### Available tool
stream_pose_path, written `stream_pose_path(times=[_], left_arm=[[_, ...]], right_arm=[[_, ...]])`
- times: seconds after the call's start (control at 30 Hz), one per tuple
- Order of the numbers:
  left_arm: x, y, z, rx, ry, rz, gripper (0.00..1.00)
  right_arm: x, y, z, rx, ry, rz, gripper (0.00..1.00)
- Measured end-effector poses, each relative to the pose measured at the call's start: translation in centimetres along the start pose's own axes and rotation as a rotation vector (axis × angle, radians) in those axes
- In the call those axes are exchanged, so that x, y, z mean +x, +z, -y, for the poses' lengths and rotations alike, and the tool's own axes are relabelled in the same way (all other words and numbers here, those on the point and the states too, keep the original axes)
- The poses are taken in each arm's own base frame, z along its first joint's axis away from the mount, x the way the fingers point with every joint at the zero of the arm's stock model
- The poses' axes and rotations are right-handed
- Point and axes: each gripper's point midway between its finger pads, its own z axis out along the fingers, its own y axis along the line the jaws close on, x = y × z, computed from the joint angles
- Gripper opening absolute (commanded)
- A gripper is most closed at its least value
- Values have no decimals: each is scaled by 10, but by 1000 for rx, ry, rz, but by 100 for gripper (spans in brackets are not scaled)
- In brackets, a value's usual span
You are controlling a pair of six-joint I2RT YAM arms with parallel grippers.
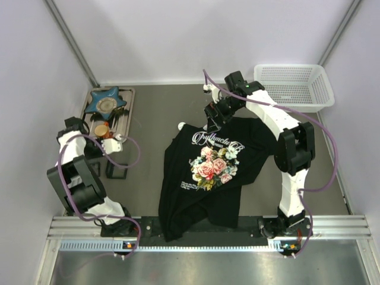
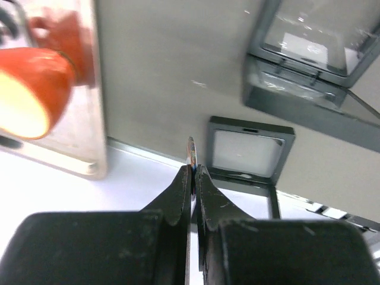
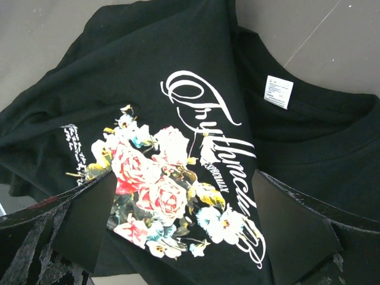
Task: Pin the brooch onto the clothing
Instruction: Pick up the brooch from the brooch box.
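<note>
Next, my right gripper takes the brooch's free edge (image 2: 191, 142) after I carry the brooch over the clothing, because my left gripper's fingers cover both sides of the brooch (image 2: 192, 161).
My left gripper (image 2: 194, 169) is shut on a thin round disc seen edge-on, the brooch (image 2: 191, 149), which sticks up from between the fingertips. In the top view this gripper (image 1: 116, 140) hangs at the left of the table, just in front of the metal tray and far from the clothing. The clothing (image 1: 190, 196), a black T-shirt with a rose print (image 3: 148, 184) and white lettering, lies crumpled in the middle of the table. My right gripper (image 3: 185, 178) is open and hovers over the shirt's chest print, near its collar (image 1: 212, 119), with nothing between its fingers.
A black square box (image 2: 249, 148) lies open on the table below my left gripper, with another frame-like box (image 2: 309, 53) beside it. A metal tray (image 1: 124, 116) at the back left holds a blue star dish (image 1: 105, 102) and an orange cup (image 2: 32, 89). A white basket (image 1: 294, 86) stands back right.
</note>
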Motion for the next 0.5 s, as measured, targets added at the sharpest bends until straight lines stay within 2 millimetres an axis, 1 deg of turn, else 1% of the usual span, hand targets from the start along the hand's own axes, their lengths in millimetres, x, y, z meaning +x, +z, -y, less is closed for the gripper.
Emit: stream_pose_path(times=[0.07,0.17,0.23,0.3,0.33,0.4,0.47,0.5], left_arm=[[-7,-9,-10,-26,-25,39,0],[-24,-27,-31,-68,-84,123,0],[-40,-42,-49,-98,-117,192,0],[-61,-58,-66,-115,-142,267,0],[-76,-67,-74,-120,-158,317,0],[-115,-85,-91,-124,-169,428,0],[-158,-99,-96,-104,-179,547,0],[-185,-106,-95,-76,-183,614,0]], right_arm=[[-3,-1,-2,-8,-5,9,99],[-7,-2,-5,-31,-20,25,99],[-9,-2,-9,-55,-29,34,99],[-11,-2,-15,-86,-42,49,99],[-13,-3,-18,-101,-49,59,99],[-22,-7,-27,-142,-66,96,98],[-33,-14,-37,-178,-86,146,97],[-41,-19,-43,-194,-98,176,96]])
